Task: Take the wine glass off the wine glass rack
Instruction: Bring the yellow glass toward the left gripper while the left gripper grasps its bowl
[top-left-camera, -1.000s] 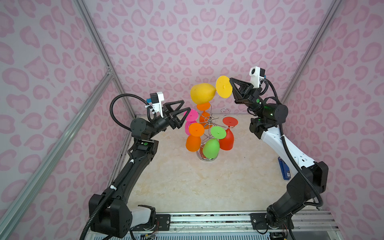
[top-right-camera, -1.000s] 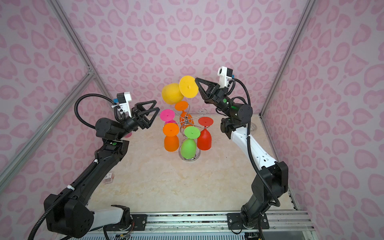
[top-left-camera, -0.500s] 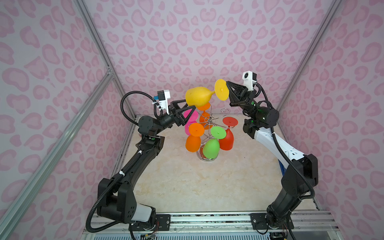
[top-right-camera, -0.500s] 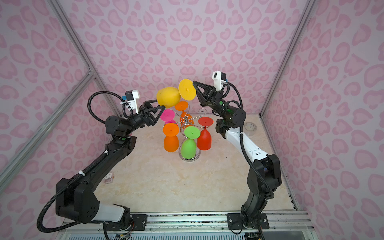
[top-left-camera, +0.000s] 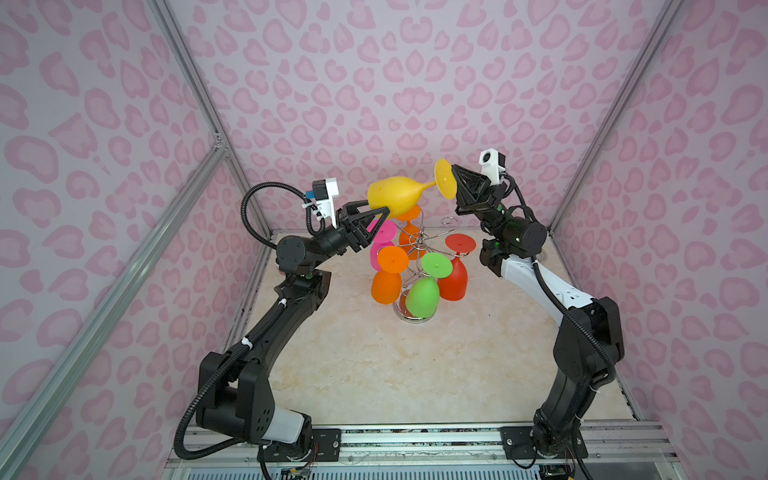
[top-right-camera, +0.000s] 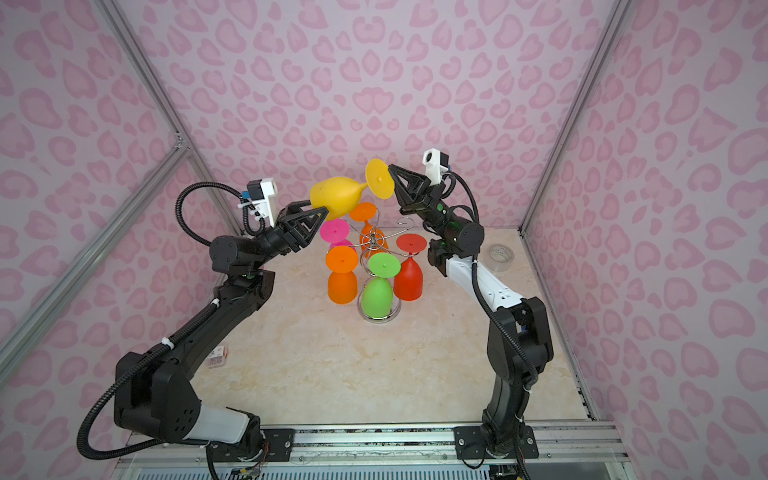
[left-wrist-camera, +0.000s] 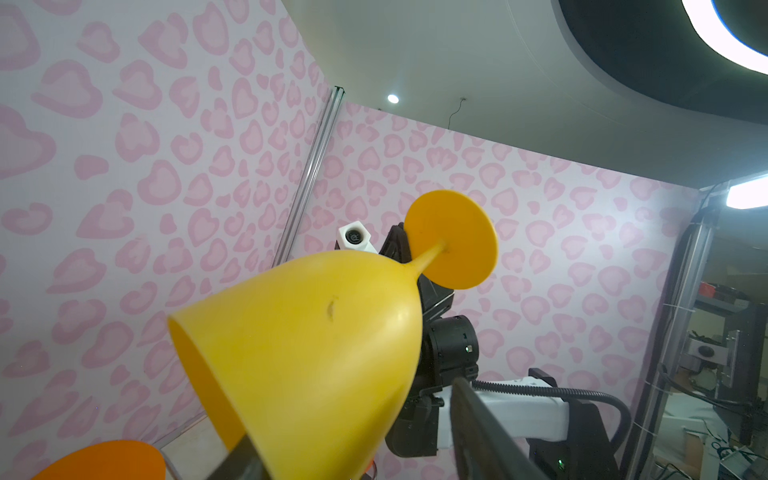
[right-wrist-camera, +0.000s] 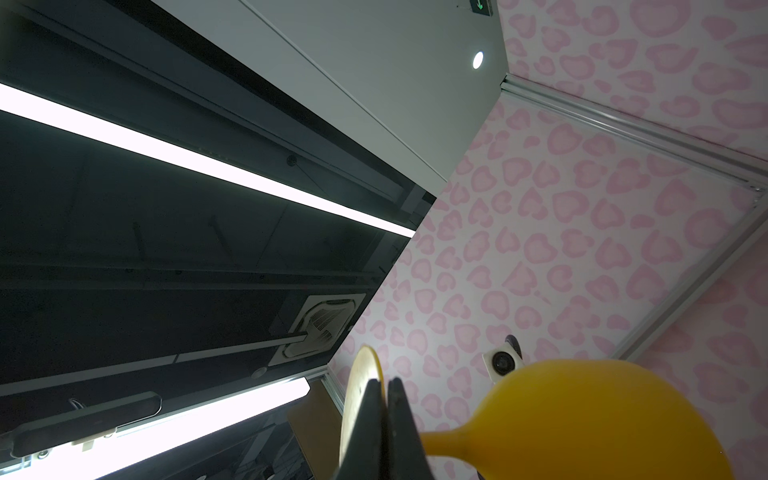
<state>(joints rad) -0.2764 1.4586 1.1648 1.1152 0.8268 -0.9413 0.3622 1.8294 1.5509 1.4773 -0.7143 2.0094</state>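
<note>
I should close my left gripper on the bowl (top-left-camera: 392, 194) before I open my right gripper, because my right gripper is holding the foot (top-left-camera: 445, 178) that the yellow wine glass must stand on.
The yellow wine glass (top-left-camera: 395, 193) (top-right-camera: 336, 195) lies level in the air above the chrome wine glass rack (top-left-camera: 419, 245) (top-right-camera: 374, 241), clear of its hooks. My right gripper (top-left-camera: 455, 183) (right-wrist-camera: 384, 386) is shut on the rim of the glass's round foot (left-wrist-camera: 453, 241). My left gripper (top-left-camera: 380, 210) (left-wrist-camera: 349, 411) straddles the bowl (left-wrist-camera: 311, 332) near its mouth. One of its fingers (left-wrist-camera: 243, 457) lies against the bowl. The opposite finger (left-wrist-camera: 478, 415) shows a gap to it.
Several upside-down glasses hang on the rack: orange (top-left-camera: 386, 286), green (top-left-camera: 422, 297), red (top-left-camera: 453, 278), pink (top-left-camera: 382, 230) and a rear orange one (top-left-camera: 409, 232). One curled hook (top-left-camera: 451, 222) is bare. A tape roll (top-right-camera: 500, 253) lies at the back right, a small packet (top-right-camera: 218, 357) by the left wall.
The right gripper swung the yellow glass down and leftward until it lay level. The left gripper reached up to the bowl, and its jaws narrowed around it.
</note>
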